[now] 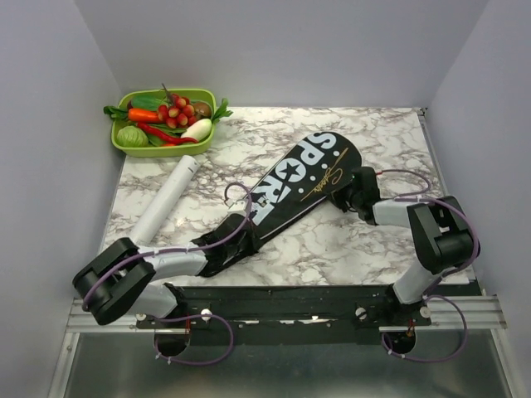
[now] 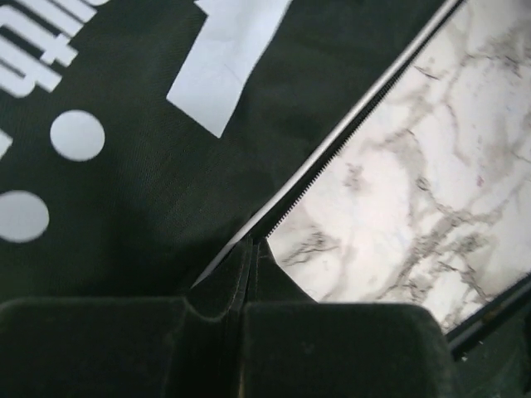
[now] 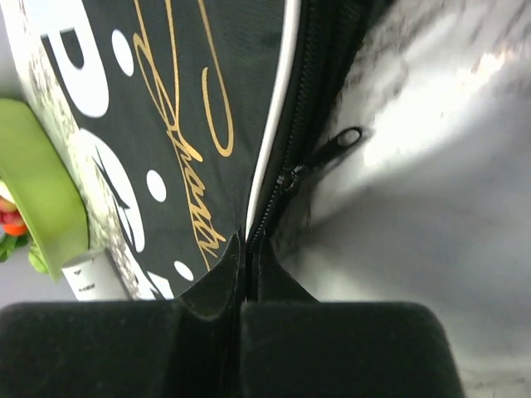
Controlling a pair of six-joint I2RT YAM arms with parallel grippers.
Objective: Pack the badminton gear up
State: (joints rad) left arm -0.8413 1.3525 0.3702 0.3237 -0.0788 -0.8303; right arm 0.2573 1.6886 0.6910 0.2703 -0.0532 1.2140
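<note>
I have the zipper edge below the slider pinched in my right gripper, so next I open that gripper and take the zipper pull before I pull the slider toward the narrow end.
The black racket-shaped bag, lettered "SPORT" in white, lies diagonally on the marble table. My left gripper is at its narrow near end, shut on the bag's zipper edge. My right gripper is at the wide end's right side, shut on the bag's zipper edge, just below the zipper slider and its pull. The long white tube lies on the table left of the bag, apart from both grippers. No rackets are in view.
The green tray of toy vegetables stands at the back left, its rim also in the right wrist view. Grey walls close in the table on three sides. Bare marble shows right of the bag.
</note>
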